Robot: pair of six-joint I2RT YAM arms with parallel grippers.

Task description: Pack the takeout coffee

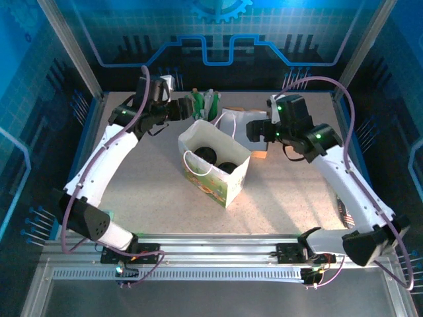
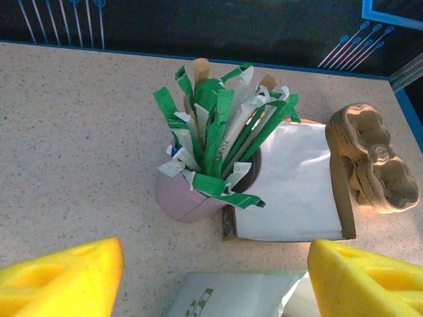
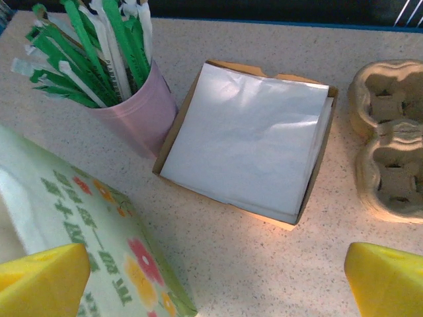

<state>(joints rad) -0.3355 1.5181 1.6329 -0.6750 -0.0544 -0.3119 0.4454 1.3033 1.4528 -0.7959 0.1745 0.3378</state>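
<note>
My left gripper keeps moving toward the sticks' tops (image 2: pixel 207 89), which stand free above the pink cup's rim (image 2: pixel 258 165), until its open fingers are around some, and then close.
A white paper bag (image 1: pixel 228 181) with a flower print stands open in the middle of the table. Inside it two round black lids (image 1: pixel 206 156) show from above, which look like the takeout coffee; the cup bodies are hidden by the bag's walls. My left gripper (image 1: pixel 187 109) hovers behind the bag, open and holding nothing (image 2: pixel 215 281), facing a pink cup of green-and-white sticks (image 2: pixel 192 198). My right gripper (image 1: pixel 250 130) is off the bag's back right corner, also open and holding nothing (image 3: pixel 215 284), over bare table beside the bag's printed wall (image 3: pixel 86 218).
A cardboard box of white napkins (image 3: pixel 248 142) lies beside the pink cup (image 3: pixel 135 112). Moulded pulp cup carriers (image 3: pixel 390 139) sit to its right. The bag's handles (image 1: pixel 198 165) hang over its rim. Blue walls close off the back and sides.
</note>
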